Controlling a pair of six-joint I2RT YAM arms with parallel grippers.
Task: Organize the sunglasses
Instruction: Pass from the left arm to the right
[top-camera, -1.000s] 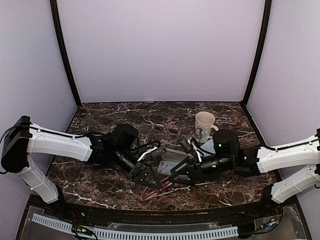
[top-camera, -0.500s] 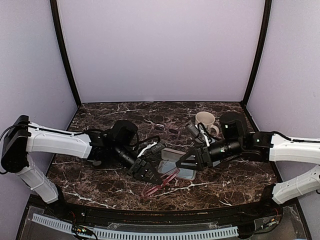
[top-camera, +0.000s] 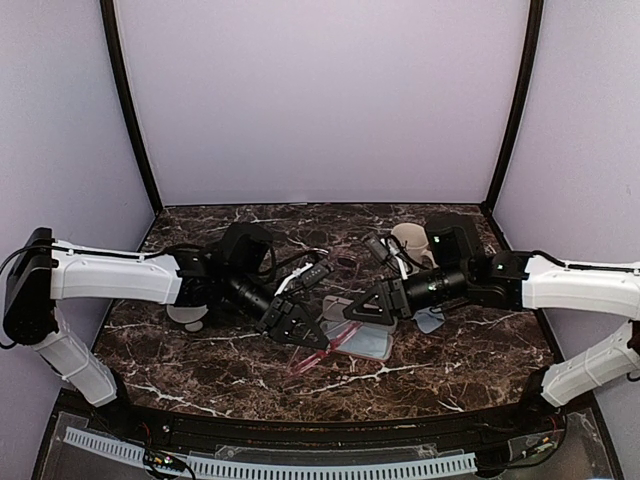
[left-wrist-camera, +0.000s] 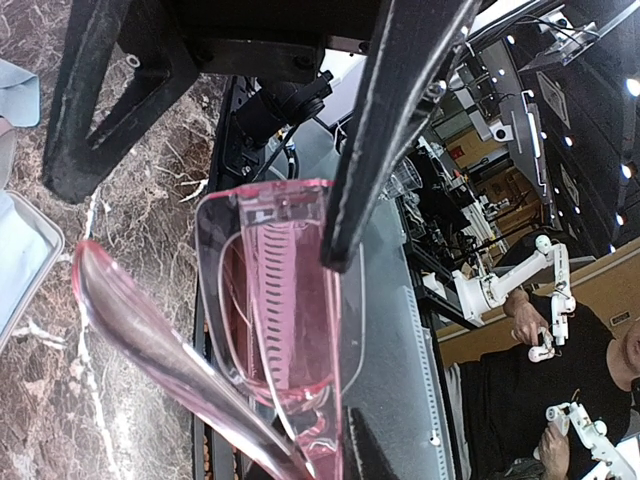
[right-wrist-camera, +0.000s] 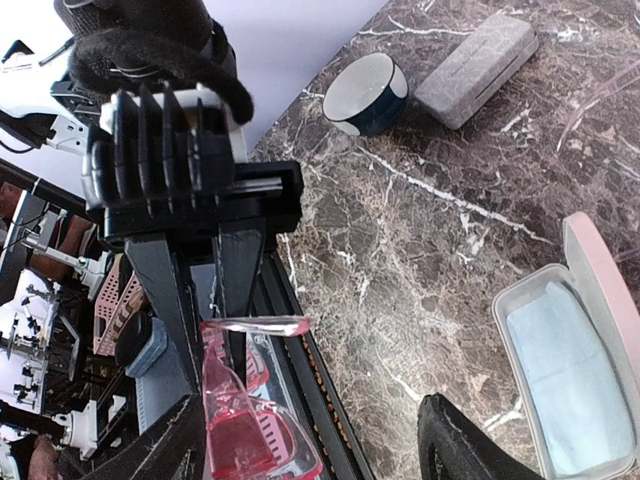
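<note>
With a temple arm (right-wrist-camera: 285, 325) jutting beside my left gripper's fingers, my right gripper should take the near lens (right-wrist-camera: 241, 444) before my left gripper opens and comes from another side.
My left gripper (top-camera: 296, 328) is shut on the red-pink sunglasses (top-camera: 316, 360) and holds them by the frame, well above the marble near the front edge. In the left wrist view the translucent pink frame (left-wrist-camera: 285, 300) hangs below one black finger (left-wrist-camera: 395, 110), with a temple arm folded across. The right wrist view also shows that pair (right-wrist-camera: 240, 430). My right gripper (top-camera: 362, 306) hovers open and empty over the open case (top-camera: 386, 352), facing the left gripper. A thin dark pair (top-camera: 337, 261) lies faintly behind both grippers.
The open case (right-wrist-camera: 510, 300) holds a light blue cloth (right-wrist-camera: 570, 385). A closed grey case (right-wrist-camera: 475, 55) and a round dark cup (right-wrist-camera: 368, 92) lie to the left. A white mug (top-camera: 410, 238) stands at the back right, and another blue cloth (top-camera: 432, 322) lies under the right arm.
My left gripper has lifted the pink sunglasses up and slightly back from the front edge. My right gripper has risen off the case and drawn back towards the mug.
</note>
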